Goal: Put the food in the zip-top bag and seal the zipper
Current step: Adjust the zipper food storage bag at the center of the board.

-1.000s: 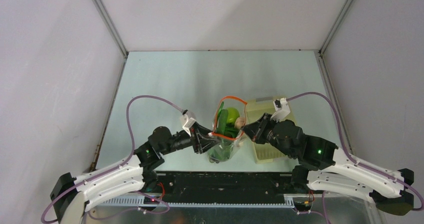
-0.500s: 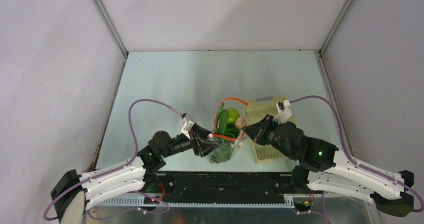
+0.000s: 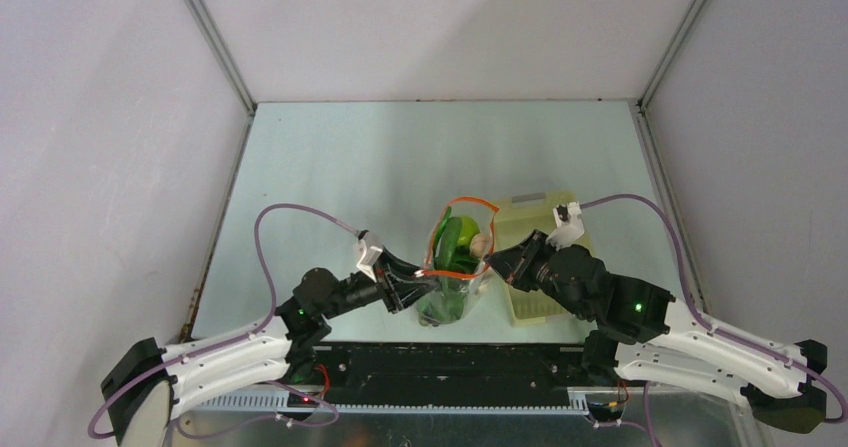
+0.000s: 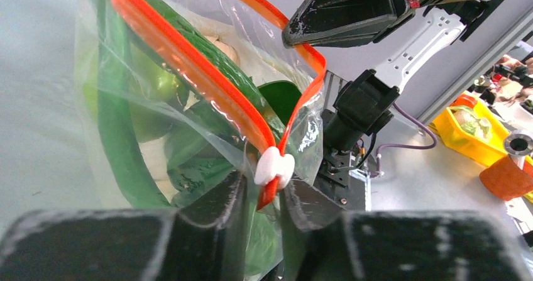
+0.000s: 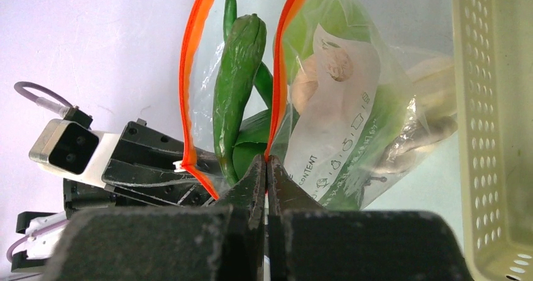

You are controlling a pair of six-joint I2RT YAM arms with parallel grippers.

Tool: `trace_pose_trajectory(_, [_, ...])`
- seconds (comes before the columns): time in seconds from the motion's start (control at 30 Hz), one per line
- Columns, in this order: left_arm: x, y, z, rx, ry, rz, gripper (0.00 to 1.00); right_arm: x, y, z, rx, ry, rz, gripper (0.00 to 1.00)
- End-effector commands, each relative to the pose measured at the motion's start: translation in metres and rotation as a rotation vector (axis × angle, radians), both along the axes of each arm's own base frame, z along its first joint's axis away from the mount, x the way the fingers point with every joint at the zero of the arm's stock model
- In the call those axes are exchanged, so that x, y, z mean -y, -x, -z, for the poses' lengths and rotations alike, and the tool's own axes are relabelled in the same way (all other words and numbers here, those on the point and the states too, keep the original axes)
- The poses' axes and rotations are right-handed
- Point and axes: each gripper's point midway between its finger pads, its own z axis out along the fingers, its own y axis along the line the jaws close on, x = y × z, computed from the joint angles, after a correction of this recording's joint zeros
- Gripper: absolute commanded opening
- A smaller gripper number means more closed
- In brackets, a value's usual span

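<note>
The zipper's end (image 4: 267,197) sits in my left gripper just below the white slider, so my right gripper should leave the opposite zipper edge and pull the slider (image 4: 274,166) along.
The clear zip-top bag (image 3: 452,277) stands upright between my two grippers with its orange-red zipper (image 3: 462,205) gaping open. Inside are a long green pepper (image 5: 236,86), a green apple (image 3: 463,233), leafy greens (image 4: 201,161) and a pale mushroom (image 3: 483,242). My left gripper (image 4: 263,190) is slightly open, its jaws either side of the zipper's end, just below the white slider (image 4: 274,168). It also shows in the top view (image 3: 424,285). My right gripper (image 5: 268,161) is shut on the bag's opposite zipper edge and also shows in the top view (image 3: 490,259).
The pale yellow perforated basket (image 3: 545,302) lies right of the bag, under my right arm, and shows in the right wrist view (image 5: 490,124). Grey walls enclose the pale green table (image 3: 400,157) on three sides.
My left arm has drawn back a little toward the near left, its gripper staying at the bag's left corner. The right gripper and the bag have barely moved.
</note>
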Motion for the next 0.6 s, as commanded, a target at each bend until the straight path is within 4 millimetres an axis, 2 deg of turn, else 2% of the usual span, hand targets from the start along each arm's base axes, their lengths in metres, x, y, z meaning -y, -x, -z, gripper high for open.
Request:
trace_pose_trajectory(0.0, [0.000, 0.001, -0.017, 0.049, 0.057, 0.001, 0.16, 0.007, -0.007, -0.005, 0.007, -0.022, 0.061, 0.00])
trace_pose_trajectory(0.07, [0.000, 0.002, -0.018, 0.049, 0.056, 0.003, 0.02, 0.008, -0.008, -0.004, 0.010, -0.017, 0.063, 0.00])
trace_pose_trajectory(0.2, [0.001, 0.004, -0.023, 0.060, 0.028, 0.017, 0.00, 0.011, -0.010, -0.009, 0.070, 0.019, 0.049, 0.02])
trace_pose_trajectory(0.23, [0.001, 0.004, -0.030, 0.072, 0.030, 0.019, 0.00, 0.011, -0.011, -0.014, 0.095, 0.014, 0.046, 0.11])
trace_pose_trajectory(0.27, [0.000, 0.005, -0.027, 0.077, 0.003, 0.018, 0.00, 0.011, -0.011, -0.017, 0.146, 0.052, 0.018, 0.16])
trace_pose_trajectory(0.37, [-0.002, 0.005, -0.041, 0.114, -0.021, 0.018, 0.00, 0.001, -0.009, -0.043, 0.330, 0.088, -0.093, 0.37])
trace_pose_trajectory(0.4, [-0.003, 0.006, -0.039, 0.122, -0.046, 0.019, 0.00, -0.001, -0.006, -0.045, 0.416, 0.156, -0.159, 0.39])
trace_pose_trajectory(0.43, [-0.003, 0.007, -0.046, 0.137, -0.045, 0.025, 0.00, -0.001, -0.006, -0.052, 0.507, 0.209, -0.197, 0.45])
trace_pose_trajectory(0.57, [-0.004, 0.009, -0.047, 0.161, -0.105, 0.040, 0.00, -0.007, 0.004, -0.074, 0.752, 0.314, -0.346, 0.62])
